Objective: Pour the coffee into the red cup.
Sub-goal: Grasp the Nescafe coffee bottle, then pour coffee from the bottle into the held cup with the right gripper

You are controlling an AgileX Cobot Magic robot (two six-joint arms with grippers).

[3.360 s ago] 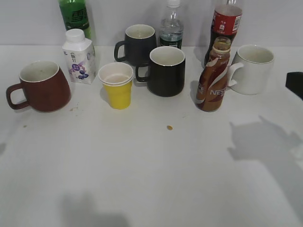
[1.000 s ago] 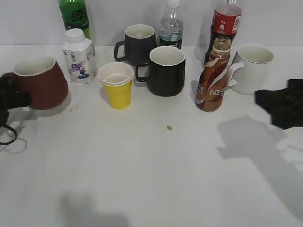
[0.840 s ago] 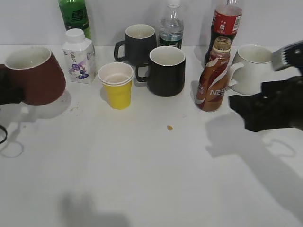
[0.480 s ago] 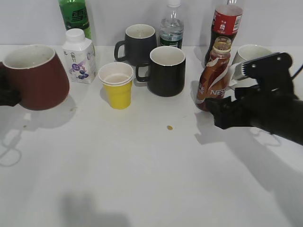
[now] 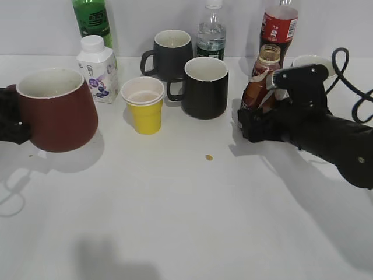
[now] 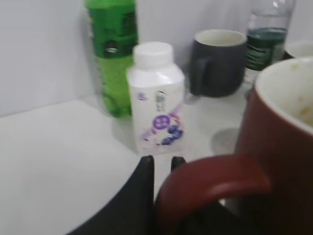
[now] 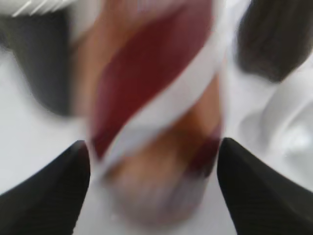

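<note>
The coffee bottle (image 5: 257, 86) should drip more spots on the white surface when the robot pours and carries it back, since a brown drop (image 5: 208, 157) already marks that surface.
The red cup (image 5: 55, 111) is a maroon mug with an off-white inside, held at the far left above its shadow. My left gripper (image 5: 9, 119) is shut on its loop handle (image 6: 215, 176). In the left wrist view the left gripper (image 6: 161, 161) pinches the handle between its black fingers. The coffee bottle (image 5: 262, 79), brown-orange with a white swirl and no cap, stands upright at the right. My right gripper (image 5: 252, 122) is open around its lower body. In the right wrist view the bottle (image 7: 156, 98) fills the space between the two fingers of the right gripper (image 7: 154, 147), blurred.
A yellow paper cup (image 5: 144, 105), a black mug (image 5: 204, 87) and a dark grey mug (image 5: 171, 52) stand in the middle. A white carton bottle (image 5: 97, 69), a green bottle (image 5: 91, 20), a water bottle (image 5: 210, 35), a cola bottle (image 5: 278, 26) and a part-hidden white mug (image 5: 309, 61) are behind.
My right gripper has come in from the right edge and now straddles the coffee bottle. My left gripper took the red cup's handle, lifted it and moved it right and nearer.
</note>
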